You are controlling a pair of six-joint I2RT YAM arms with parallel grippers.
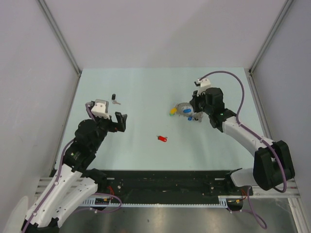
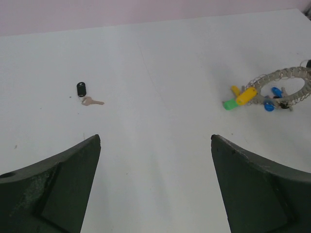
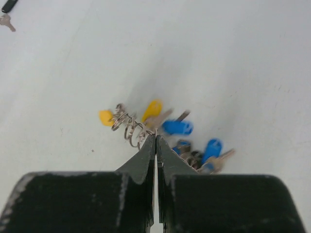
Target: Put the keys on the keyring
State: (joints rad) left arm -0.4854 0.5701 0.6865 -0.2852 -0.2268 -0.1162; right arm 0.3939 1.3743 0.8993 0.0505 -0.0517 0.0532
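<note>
My right gripper is pinching the keyring's wire (image 3: 149, 131), so my open left gripper goes on toward the keyring until its fingers can close on that wire.
The keyring (image 1: 183, 109) lies right of the table's middle, a silver wire ring (image 2: 270, 76) strung with yellow, blue and green keys (image 3: 177, 127). My right gripper (image 3: 155, 136) is shut, its tips pinching the ring's wire beside a row of small split rings (image 3: 128, 127). It sits over the ring's right side (image 1: 195, 114). The loose red-headed key (image 1: 162, 139) rests alone at mid-table, between the two arms. My left gripper (image 2: 155, 140) hangs open and holds nothing, left of the red key (image 1: 121, 121).
A black fob (image 2: 81, 89) with a plain metal key (image 2: 92, 102) lies at the far left (image 1: 114, 99), beyond the left gripper. Grey walls close the table at the back and both sides.
</note>
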